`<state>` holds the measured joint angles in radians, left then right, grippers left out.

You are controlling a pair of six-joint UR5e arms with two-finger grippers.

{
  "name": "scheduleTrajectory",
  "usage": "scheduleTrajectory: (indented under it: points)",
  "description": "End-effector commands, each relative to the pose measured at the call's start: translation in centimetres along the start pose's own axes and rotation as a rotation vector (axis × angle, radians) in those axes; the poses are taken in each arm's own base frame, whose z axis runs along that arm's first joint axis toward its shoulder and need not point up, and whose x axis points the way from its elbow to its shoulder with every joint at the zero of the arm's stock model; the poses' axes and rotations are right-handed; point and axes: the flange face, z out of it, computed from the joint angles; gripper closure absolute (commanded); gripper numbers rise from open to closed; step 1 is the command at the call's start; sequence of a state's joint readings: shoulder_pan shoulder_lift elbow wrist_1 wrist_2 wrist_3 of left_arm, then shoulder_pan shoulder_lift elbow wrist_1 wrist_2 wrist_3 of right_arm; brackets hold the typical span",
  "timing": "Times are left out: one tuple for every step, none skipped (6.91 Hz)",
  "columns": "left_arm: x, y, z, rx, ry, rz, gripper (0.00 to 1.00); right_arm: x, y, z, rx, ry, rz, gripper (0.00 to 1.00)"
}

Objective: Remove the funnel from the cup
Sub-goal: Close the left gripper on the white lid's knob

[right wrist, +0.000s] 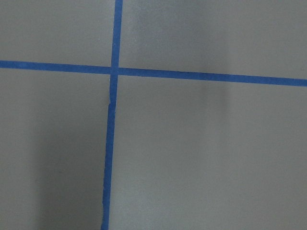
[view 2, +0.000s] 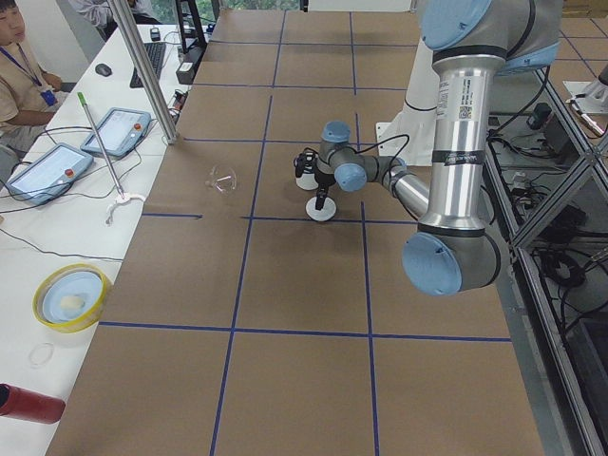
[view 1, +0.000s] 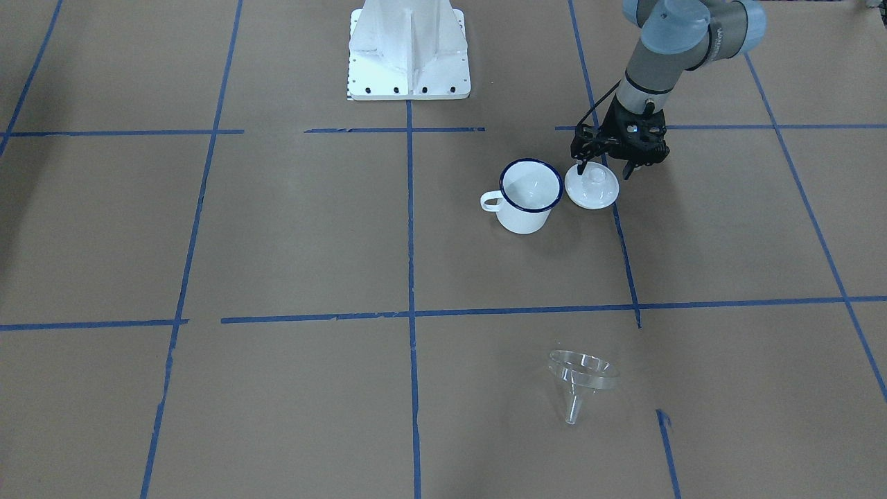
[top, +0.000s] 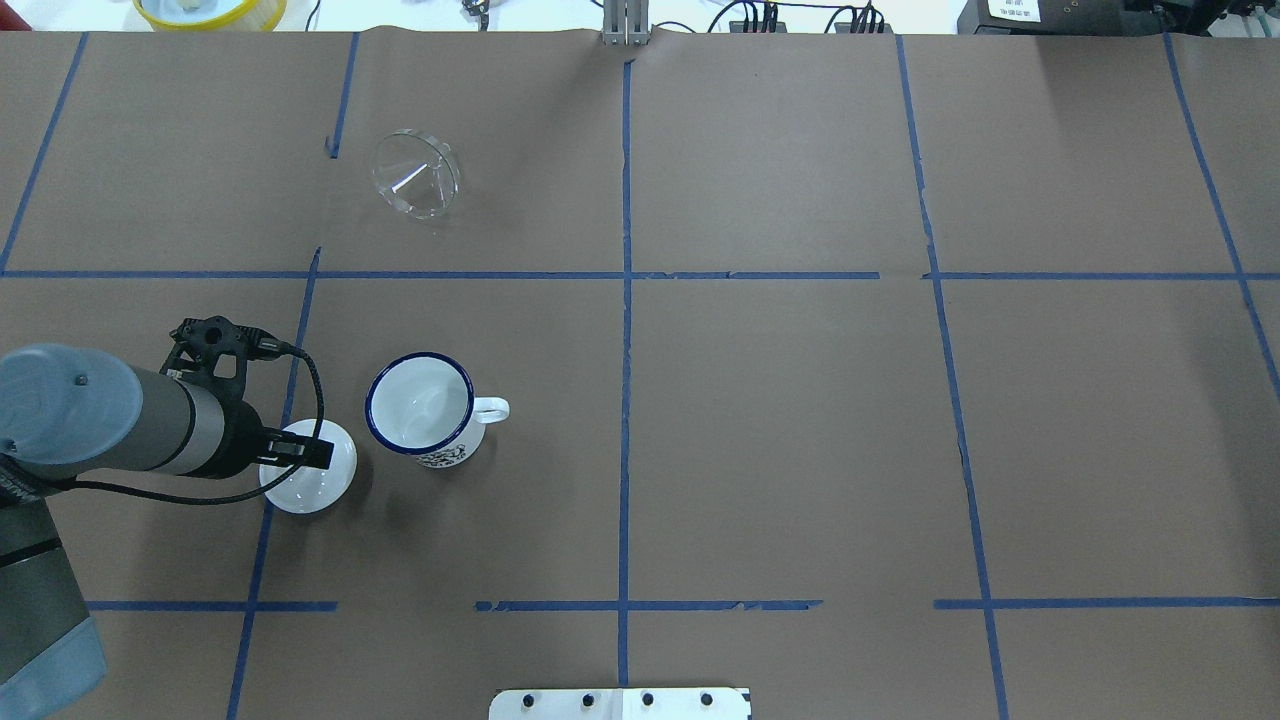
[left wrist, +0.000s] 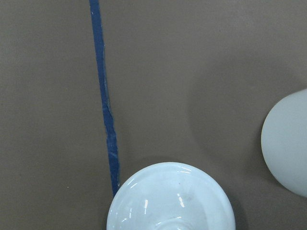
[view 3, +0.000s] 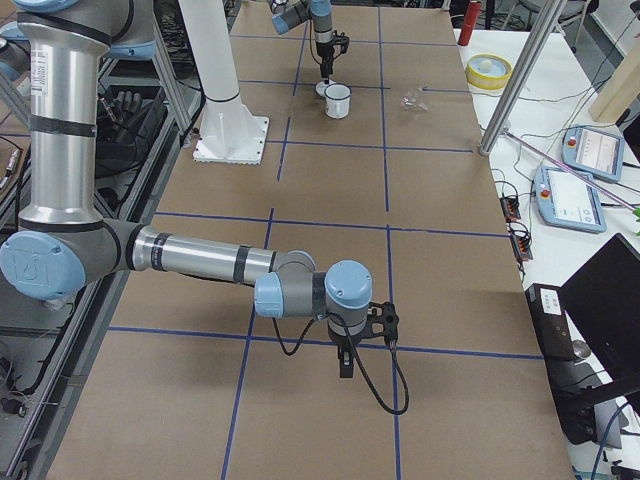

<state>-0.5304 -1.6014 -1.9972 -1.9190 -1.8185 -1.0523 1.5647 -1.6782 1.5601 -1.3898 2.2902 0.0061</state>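
I expect the white knobbed lid (view 1: 592, 187) to sit over the cup's opening when I lower it, because the lid is almost as wide as the cup's dark blue rim (view 1: 532, 211).
The clear funnel (view 1: 582, 374) lies on its side on the brown table, far from the cup, and also shows in the overhead view (top: 415, 175). The white cup (view 1: 528, 196) with a dark blue rim stands upright, nothing inside it (top: 422, 408). My left gripper (view 1: 604, 168) is open just above a white knobbed lid (view 1: 592, 190) beside the cup, its fingers on either side of the knob. My right gripper (view 3: 345, 368) hangs over bare table far from all of this; I cannot tell whether it is open or shut.
The robot's white base (view 1: 409, 52) stands at the table's near edge. A side table with teach pendants (view 2: 43, 171), a yellow bowl (view 2: 66, 296) and a red bottle (view 2: 28, 404) runs along the far side. A metal pole (view 2: 142, 71) stands there.
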Motion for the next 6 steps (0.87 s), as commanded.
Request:
scheduleTrajectory:
  points:
    - [0.0,-0.1,0.1,0.0,-0.002,0.001,0.19,0.0,0.0,0.0,0.0,0.0,0.0,0.0]
    - [-0.1,0.0,0.6,-0.005,-0.008,0.0,0.19,0.0,0.0,0.0,0.0,0.0,0.0,0.0]
    - [0.2,-0.4,1.1,-0.005,-0.009,0.0,0.19,0.0,0.0,0.0,0.0,0.0,0.0,0.0]
    - [0.6,-0.6,1.2,-0.003,-0.005,-0.001,0.19,0.0,0.0,0.0,0.0,0.0,0.0,0.0]
    - [0.6,-0.6,1.2,-0.004,-0.004,0.001,0.25,0.0,0.0,0.0,0.0,0.0,0.0,0.0]
    - [0.4,-0.7,1.1,-0.003,-0.006,-0.002,0.41,0.0,0.0,0.0,0.0,0.0,0.0,0.0]
